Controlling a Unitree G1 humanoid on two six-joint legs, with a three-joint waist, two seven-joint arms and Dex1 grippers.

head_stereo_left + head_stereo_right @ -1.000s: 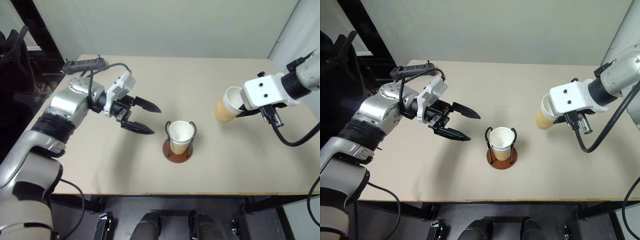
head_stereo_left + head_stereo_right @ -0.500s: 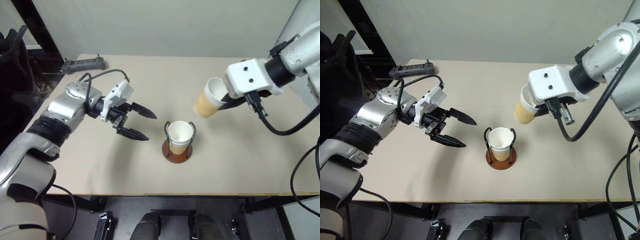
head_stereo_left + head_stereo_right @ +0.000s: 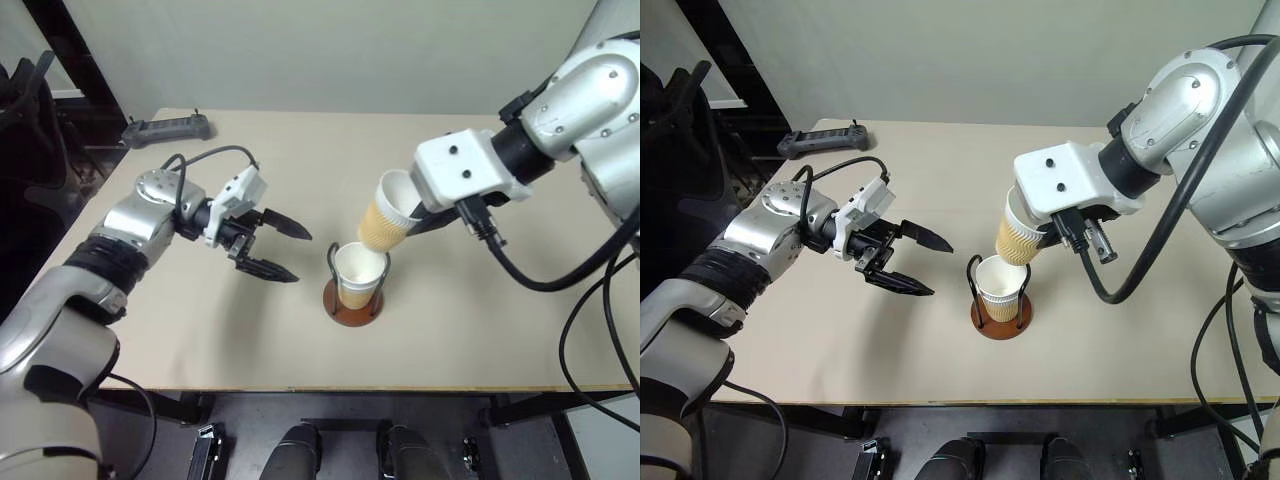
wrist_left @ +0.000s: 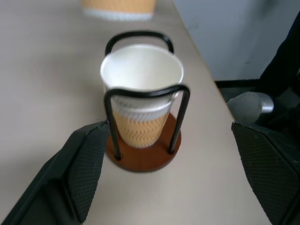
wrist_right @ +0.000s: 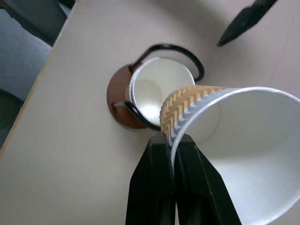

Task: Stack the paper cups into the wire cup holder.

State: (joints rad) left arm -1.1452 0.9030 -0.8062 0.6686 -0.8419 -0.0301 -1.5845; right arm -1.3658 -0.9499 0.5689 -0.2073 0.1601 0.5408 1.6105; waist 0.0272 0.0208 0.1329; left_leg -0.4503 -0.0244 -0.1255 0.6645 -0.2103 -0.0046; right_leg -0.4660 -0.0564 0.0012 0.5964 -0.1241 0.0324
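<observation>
My right gripper is holding the hanging cup with the hanging cup's bottom [image 3: 378, 238] pointing down toward the standing cup's opening [image 3: 359, 264], so it should keep lowering the cup until that bottom sits inside, then let go.
The wire cup holder [image 3: 352, 303], a red-brown disc with two dark wire loops, stands near the table's middle with two nested paper cups [image 3: 359, 270] upright inside it. A third paper cup [image 3: 386, 216] hangs tilted just above and to the right of those cups, its bottom close over the rim. My right gripper [image 5: 171, 140] is shut on the wall at the hanging cup's rim [image 5: 220, 101]. To the left of the holder my left gripper [image 3: 297, 254] is open and empty, and its fingers [image 4: 86, 161] point at the holder [image 4: 140, 159].
A dark handheld controller [image 3: 168, 128] lies at the table's back left corner. The table's front edge [image 3: 350, 386] runs in front of the holder, with bare table between them. A pale wall stands behind the table, and dark furniture [image 3: 25, 110] stands off its left side.
My right arm has carried its cup leftward from the table's right side to just above the holder. The left gripper stays open and has sunk only slightly.
</observation>
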